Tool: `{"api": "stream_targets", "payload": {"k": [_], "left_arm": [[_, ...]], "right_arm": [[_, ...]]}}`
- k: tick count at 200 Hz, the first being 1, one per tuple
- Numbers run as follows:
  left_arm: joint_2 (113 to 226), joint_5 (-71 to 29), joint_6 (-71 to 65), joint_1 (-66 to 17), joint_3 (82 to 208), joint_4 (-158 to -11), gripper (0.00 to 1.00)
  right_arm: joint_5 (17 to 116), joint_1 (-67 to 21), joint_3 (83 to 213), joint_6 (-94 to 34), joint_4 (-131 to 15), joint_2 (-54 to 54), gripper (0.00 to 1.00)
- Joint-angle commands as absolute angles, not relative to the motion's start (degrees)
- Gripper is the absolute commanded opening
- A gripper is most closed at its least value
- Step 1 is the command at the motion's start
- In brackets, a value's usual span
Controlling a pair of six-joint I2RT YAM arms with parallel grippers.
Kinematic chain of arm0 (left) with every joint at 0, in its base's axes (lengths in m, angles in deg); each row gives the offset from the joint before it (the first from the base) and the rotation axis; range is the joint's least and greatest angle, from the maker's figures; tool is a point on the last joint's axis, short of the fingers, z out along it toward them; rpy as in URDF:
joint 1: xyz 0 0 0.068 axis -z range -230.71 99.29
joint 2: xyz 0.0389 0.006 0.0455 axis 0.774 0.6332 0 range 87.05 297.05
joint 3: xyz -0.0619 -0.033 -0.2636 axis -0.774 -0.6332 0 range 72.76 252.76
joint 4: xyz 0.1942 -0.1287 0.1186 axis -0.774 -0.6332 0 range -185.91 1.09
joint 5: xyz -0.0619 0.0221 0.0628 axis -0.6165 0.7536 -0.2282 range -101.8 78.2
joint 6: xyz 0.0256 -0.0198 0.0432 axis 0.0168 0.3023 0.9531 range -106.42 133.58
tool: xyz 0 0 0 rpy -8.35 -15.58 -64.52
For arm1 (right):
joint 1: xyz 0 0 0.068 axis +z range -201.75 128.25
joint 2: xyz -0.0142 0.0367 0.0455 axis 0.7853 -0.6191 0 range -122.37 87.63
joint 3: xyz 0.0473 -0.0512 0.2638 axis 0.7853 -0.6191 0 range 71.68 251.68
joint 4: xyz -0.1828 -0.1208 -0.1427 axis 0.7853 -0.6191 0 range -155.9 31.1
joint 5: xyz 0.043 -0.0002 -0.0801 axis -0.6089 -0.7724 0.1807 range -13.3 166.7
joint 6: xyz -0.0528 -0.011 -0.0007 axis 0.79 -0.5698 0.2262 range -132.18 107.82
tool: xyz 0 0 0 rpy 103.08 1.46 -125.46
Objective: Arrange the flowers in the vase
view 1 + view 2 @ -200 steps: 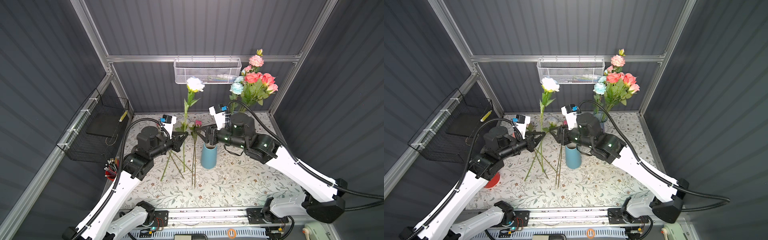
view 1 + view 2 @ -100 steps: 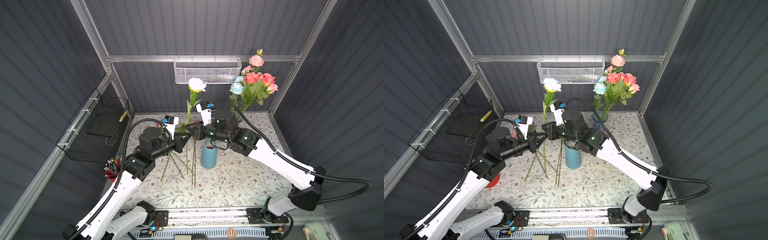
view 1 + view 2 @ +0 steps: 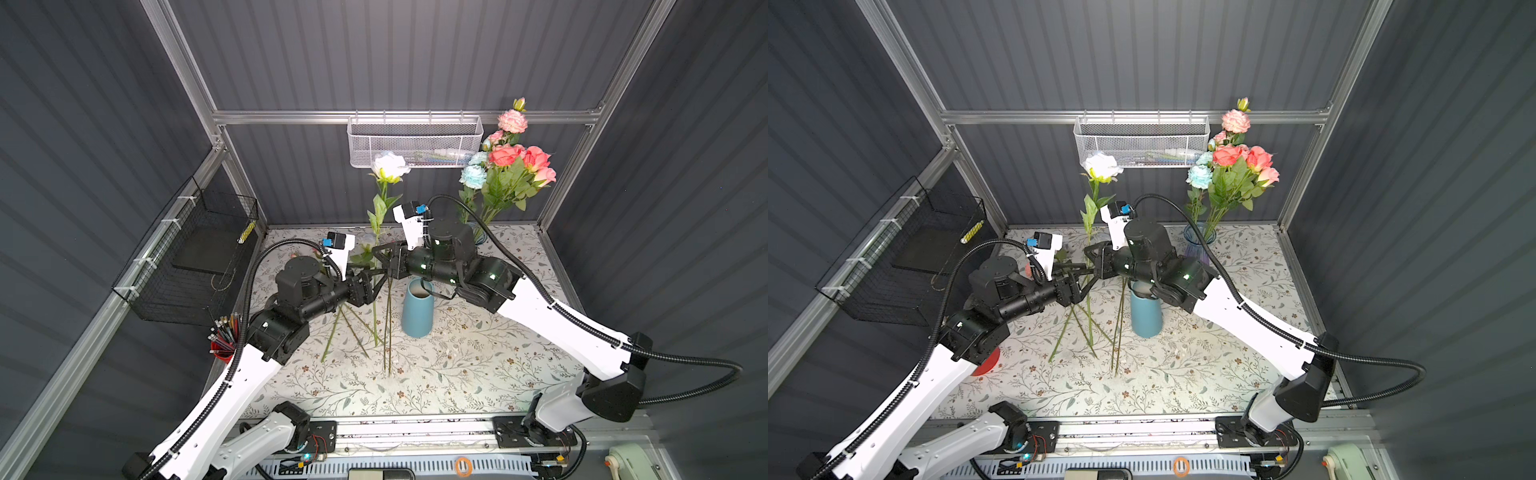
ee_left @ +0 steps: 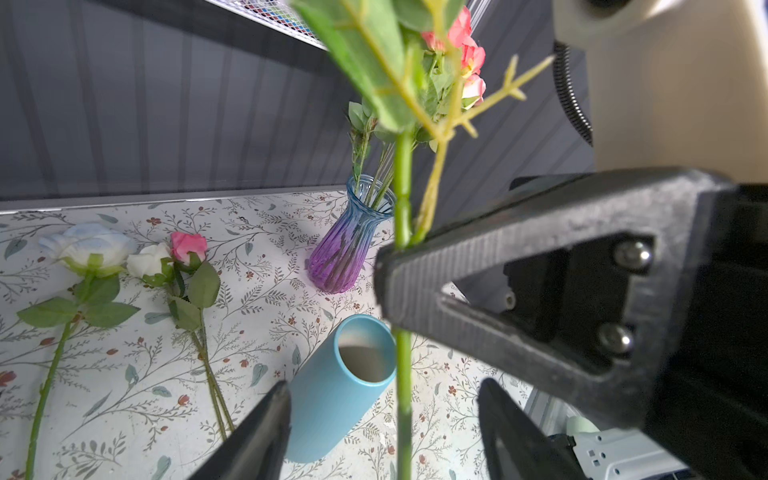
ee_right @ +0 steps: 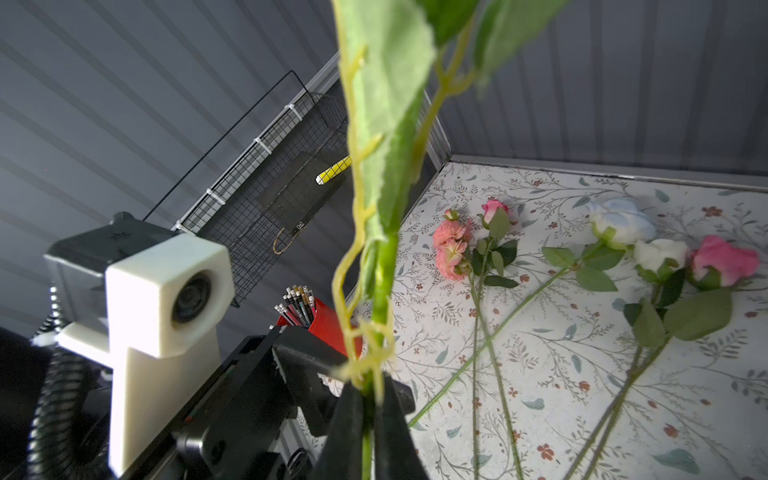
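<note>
Next, my left gripper moves back before my right gripper carries the rose into the blue vase (image 3: pixel 419 289), because the white rose's stem (image 4: pixel 404 420) is within my left gripper's open fingers.
A white rose (image 3: pixel 388 166) (image 3: pixel 1100 166) stands upright above the table, left of the empty blue cylinder vase (image 3: pixel 417 307) (image 4: pixel 345 382). My right gripper (image 3: pixel 384 257) (image 5: pixel 368 386) is shut on its green stem (image 5: pixel 382 270). My left gripper (image 3: pixel 374 278) (image 4: pixel 382 386) is open just below, with the stem (image 4: pixel 402 374) passing free between its fingers. Several flowers (image 5: pixel 623 220) lie on the table, among them a pink one (image 4: pixel 189 245). A glass vase (image 3: pixel 1200 241) (image 4: pixel 349 245) at the back right holds a bouquet (image 3: pixel 511 162) of pink, coral and pale blue blooms.
A red cup of pencils (image 3: pixel 224 340) stands at the table's left edge. A black wire basket (image 3: pixel 195 257) hangs on the left wall and a white mesh basket (image 3: pixel 415 141) on the back wall. The right arm's wrist hangs over the blue vase.
The right gripper reached left to the rose stem and shut on it. The left gripper, shut on the stem before, has opened.
</note>
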State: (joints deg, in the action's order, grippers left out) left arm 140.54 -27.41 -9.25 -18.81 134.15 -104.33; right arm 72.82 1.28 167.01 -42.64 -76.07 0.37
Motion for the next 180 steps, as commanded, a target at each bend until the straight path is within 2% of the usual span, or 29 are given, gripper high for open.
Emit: {"api": "stream_targets", "payload": {"k": [1,73,180], "left_arm": [[135.76,-21.21,-6.35,-18.56,134.24,-110.11,0.8],[116.23,0.59,-12.46,-18.59,124.16,-117.45,0.93],[115.61,0.0,-14.87,-18.55,123.75,-119.73,0.94]], "right_arm": [[80.21,1.51,169.32,-36.45,-77.79,4.53,0.0],[101.9,0.56,164.14,-21.3,-72.64,15.77,0.01],[102.0,-0.59,149.95,-16.92,-56.32,13.15,0.01]]}}
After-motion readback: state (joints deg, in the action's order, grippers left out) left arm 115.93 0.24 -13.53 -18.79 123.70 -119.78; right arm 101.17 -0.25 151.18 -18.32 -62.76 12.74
